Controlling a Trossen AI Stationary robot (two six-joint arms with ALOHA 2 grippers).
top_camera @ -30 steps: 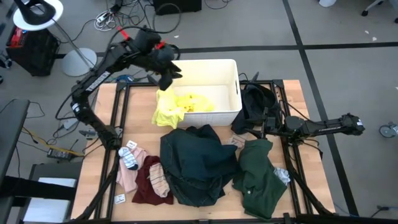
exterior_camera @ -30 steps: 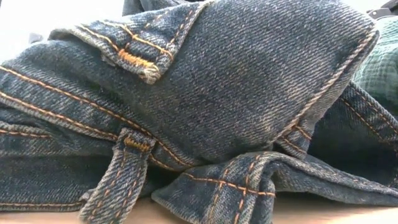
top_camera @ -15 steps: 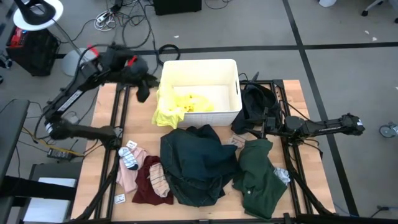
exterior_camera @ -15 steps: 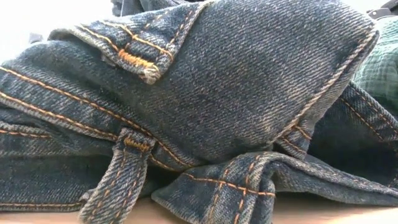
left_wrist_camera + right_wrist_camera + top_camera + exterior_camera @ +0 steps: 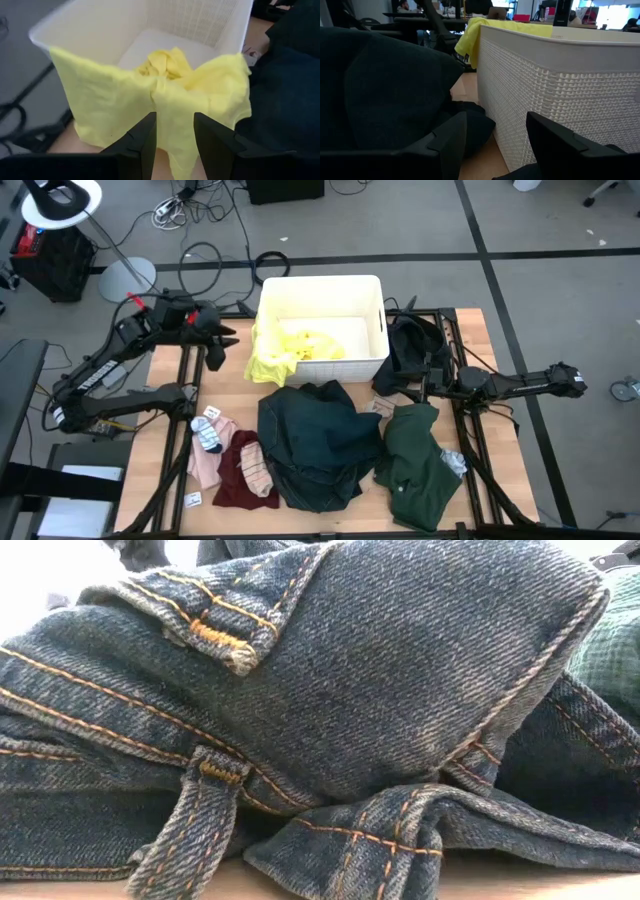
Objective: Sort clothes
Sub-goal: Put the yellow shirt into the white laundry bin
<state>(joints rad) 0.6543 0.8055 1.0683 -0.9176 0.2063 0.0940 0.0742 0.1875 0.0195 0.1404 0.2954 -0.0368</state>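
Observation:
The yellow garment hangs loosely over the bin's rim (image 5: 261, 340), so its hanging part (image 5: 267, 370) will come loose and fold inside when the robot lifts it across.
A yellow garment (image 5: 272, 358) hangs over the near left rim of the white bin (image 5: 372, 300), part of it inside; it also shows in the left wrist view (image 5: 165, 90). My left gripper (image 5: 215, 348) is open and empty, left of the bin, its fingers (image 5: 150, 137) facing the yellow garment. My right gripper (image 5: 422, 385) is open between the black garment (image 5: 408, 345) and the forest green one (image 5: 415, 460). The large dark teal garment (image 5: 315, 442) lies mid-table and fills the low view (image 5: 320, 720) as denim. Maroon (image 5: 228, 480) and pink (image 5: 203, 465) garments with striped socks (image 5: 208, 430) lie near left.
The bin stands at the table's far middle; its mesh wall (image 5: 560, 100) is close beside my right gripper, with black cloth (image 5: 385, 85) on the other side. Bare table (image 5: 225, 385) shows left of the bin. Cables and a lamp stand lie on the floor beyond.
My left gripper has drawn back from above the bin's left corner toward the table's left edge and somewhat nearer, coming lower. The yellow garment stays draped over the bin's rim. My right arm has kept still.

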